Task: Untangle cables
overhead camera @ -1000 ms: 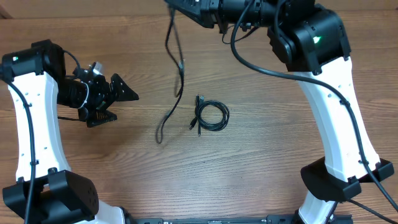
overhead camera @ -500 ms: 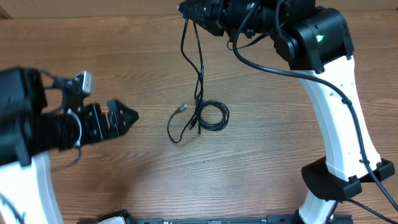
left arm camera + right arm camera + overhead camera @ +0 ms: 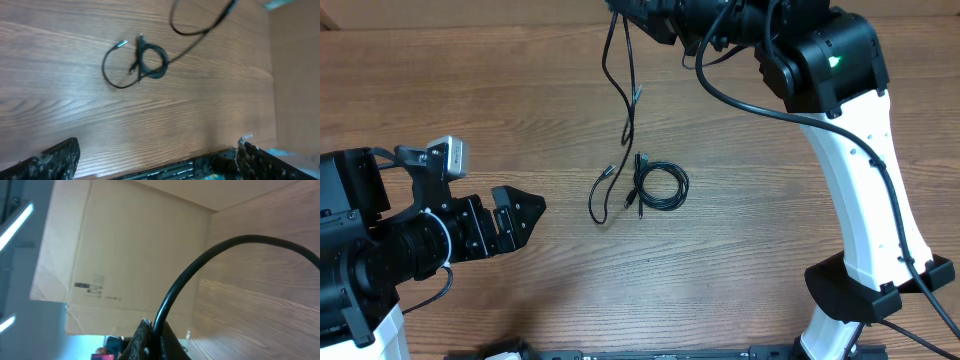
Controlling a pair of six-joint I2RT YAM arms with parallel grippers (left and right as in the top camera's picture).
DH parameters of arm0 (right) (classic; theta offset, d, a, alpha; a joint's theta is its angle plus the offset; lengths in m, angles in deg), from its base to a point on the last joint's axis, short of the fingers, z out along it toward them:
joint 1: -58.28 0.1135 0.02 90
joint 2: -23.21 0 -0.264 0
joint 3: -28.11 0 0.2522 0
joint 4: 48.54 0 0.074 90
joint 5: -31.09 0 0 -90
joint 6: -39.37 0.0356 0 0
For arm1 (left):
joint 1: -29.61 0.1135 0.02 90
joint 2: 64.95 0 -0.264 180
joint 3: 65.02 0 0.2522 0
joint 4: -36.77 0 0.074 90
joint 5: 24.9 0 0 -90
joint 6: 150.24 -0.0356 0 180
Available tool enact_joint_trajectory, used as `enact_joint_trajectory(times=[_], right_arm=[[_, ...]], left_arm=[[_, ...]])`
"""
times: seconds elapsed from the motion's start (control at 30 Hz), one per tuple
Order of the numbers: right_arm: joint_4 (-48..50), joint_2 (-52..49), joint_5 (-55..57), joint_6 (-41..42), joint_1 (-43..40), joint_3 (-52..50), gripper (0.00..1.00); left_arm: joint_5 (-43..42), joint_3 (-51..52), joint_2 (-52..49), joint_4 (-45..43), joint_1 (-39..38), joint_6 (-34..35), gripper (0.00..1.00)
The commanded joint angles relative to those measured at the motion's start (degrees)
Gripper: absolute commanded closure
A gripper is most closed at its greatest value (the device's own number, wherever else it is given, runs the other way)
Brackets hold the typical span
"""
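Next, my left gripper reaches up and takes the hanging part of the cable [image 3: 609, 72] nearest to it, because the thin black cable's parts cross [image 3: 628, 130] below my right gripper.
My right gripper [image 3: 632, 14] is at the table's far edge, shut on a thin black cable [image 3: 629, 105] that hangs down from it. That cable's lower end lies in a loop on the wood [image 3: 597, 205], with its metal plug [image 3: 608, 170] pointing up. A small coil of black cable [image 3: 660, 187] lies just right of the loop. In the right wrist view the cable [image 3: 215, 255] is pinched between the fingers [image 3: 152, 342]. My left gripper [image 3: 525, 212] is open and empty, left of the cables. Its wrist view shows the coil [image 3: 151, 62] and the loop [image 3: 115, 80] far ahead of the fingers [image 3: 155, 165].
The wooden table [image 3: 770, 280] runs under both arms. The right arm's white column [image 3: 860, 200] stands at the right, with thick black wiring along it. A cardboard wall [image 3: 130, 255] stands behind the table's far edge.
The right gripper moved right with the cable, dragging its loose end toward the coil. The left arm rose toward the camera, and its gripper moved nearer the table's front.
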State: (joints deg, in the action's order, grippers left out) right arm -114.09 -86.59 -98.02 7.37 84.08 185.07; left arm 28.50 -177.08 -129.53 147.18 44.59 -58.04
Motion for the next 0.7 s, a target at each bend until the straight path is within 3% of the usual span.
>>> enact_joint_trajectory(times=[0.0,0.23,0.53,0.67], right_arm=[[2.0,0.4,-3.1,2.0,-0.3,0.8,0.96],[2.3,0.4,-5.8,2.1,-0.3,0.8,0.96],[1.8,0.4,-6.0,2.3,-0.3,0.8,0.96],[1.9,0.4,-5.5,6.6,-0.5,0.8,0.96]], left_arm=[[-4.9,-0.8,0.0,0.0,-0.4,-4.4,0.01],[-9.0,-0.8,0.6,0.2,-3.0,-5.5,0.0],[-6.9,-0.8,0.3,0.1,-12.2,-6.3,0.0],[-6.9,-0.8,0.3,0.1,-14.6,-7.0,0.0]])
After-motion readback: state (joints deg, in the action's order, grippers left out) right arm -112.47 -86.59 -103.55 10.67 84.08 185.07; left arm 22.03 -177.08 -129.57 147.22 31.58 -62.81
